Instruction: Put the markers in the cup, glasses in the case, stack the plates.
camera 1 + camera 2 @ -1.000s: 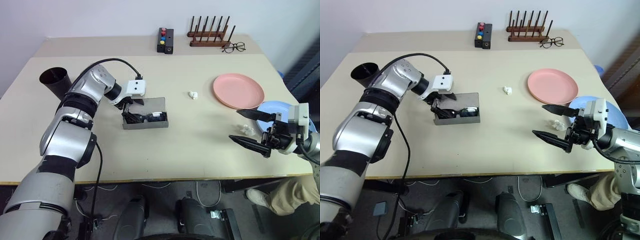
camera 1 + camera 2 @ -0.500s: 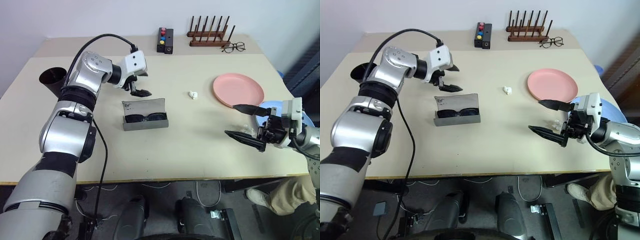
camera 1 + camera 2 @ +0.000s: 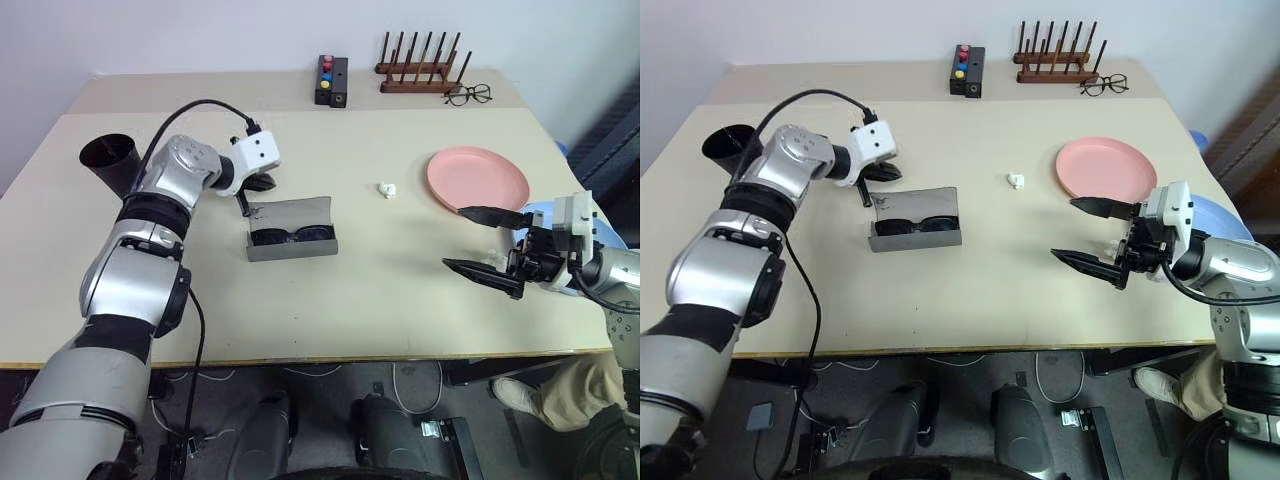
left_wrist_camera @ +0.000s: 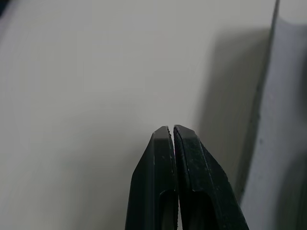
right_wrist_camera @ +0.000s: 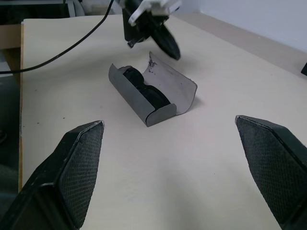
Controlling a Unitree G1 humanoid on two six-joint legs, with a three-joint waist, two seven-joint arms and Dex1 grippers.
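Note:
I expect the small white scrap (image 3: 387, 189) to come up in one piece and stay crumpled when I lift it, because it is bunched into a compact lump.
The grey case (image 3: 290, 243) lies open at mid-table, its lid (image 4: 283, 120) upright, with the black glasses (image 3: 291, 236) lying inside. My left gripper (image 3: 266, 184) is shut on nothing just behind the lid's left end, apart from it; it is also in view as the left gripper (image 5: 168, 44). The black cup (image 3: 110, 161) stands at the far left. On the right lies the pink plate (image 3: 477, 180), with the blue plate (image 3: 537, 209) beside it, mostly hidden behind my right gripper (image 3: 455, 240), which is open and empty. The markers are out of view.
A small white scrap (image 3: 386, 189) lies between case and pink plate, and another white bit (image 3: 487, 259) sits by my right fingers. At the back edge stand a black box with coloured buttons (image 3: 331, 80), a wooden rack (image 3: 420, 72) and thin-framed eyeglasses (image 3: 468, 95).
My left gripper let go of the glasses in the case, lifted out open, then came down behind the lid and shut. The right gripper stayed open and near its place.

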